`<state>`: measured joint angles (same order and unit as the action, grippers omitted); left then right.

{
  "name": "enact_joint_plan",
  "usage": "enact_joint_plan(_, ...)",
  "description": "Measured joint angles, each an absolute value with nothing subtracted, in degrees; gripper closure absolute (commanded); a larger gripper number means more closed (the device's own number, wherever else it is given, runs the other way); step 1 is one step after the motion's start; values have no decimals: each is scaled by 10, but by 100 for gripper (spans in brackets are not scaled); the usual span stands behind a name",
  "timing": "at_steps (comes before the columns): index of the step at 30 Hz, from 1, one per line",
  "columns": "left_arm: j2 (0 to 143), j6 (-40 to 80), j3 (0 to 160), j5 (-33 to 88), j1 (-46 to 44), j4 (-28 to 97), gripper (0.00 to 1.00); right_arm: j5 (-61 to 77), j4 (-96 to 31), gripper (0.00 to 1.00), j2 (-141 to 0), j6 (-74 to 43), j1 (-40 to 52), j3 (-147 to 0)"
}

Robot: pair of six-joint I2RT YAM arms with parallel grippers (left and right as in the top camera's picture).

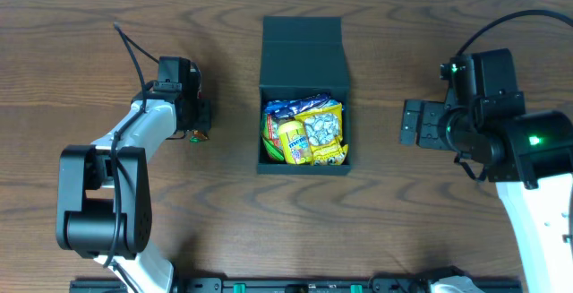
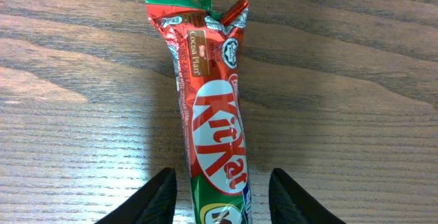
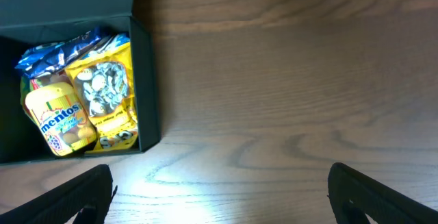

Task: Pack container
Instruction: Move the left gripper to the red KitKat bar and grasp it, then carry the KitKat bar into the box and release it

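Note:
The flap lid (image 1: 303, 51) will swing over and close flat when the robot folds it forward, because the packets and bottle (image 1: 306, 132) sit inside the container's sides.
The dark teal container (image 1: 303, 169) stands at the table's middle with its flap lid (image 1: 302, 38) folded open to the back. It holds a yellow Mentos bottle (image 1: 291, 141), a yellow packet (image 1: 324, 130) and a blue packet. A red and green KitKat bar (image 2: 215, 114) lies flat on the table left of the container. My left gripper (image 2: 220, 196) is open, with one finger on each side of the bar's near end and a gap on both sides. My right gripper (image 3: 229, 193) is open wide and empty, to the right of the container (image 3: 147, 80).
The wooden table (image 1: 421, 230) runs across the whole view. The left arm's cable (image 1: 134, 56) loops above its wrist. Both arm bases stand at the front edge.

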<state>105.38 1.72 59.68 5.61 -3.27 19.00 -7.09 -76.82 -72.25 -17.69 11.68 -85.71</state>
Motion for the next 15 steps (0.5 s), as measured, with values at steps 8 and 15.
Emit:
enact_joint_plan(8, 1058, 28, 597, 56, -33, 191, 74, -71, -768, 1, -722, -177, 117, -857)
enact_joint_plan(15, 1059, 32, 609, 57, -33, 236, 94, -71, -768, 1, -722, -177, 117, -857)
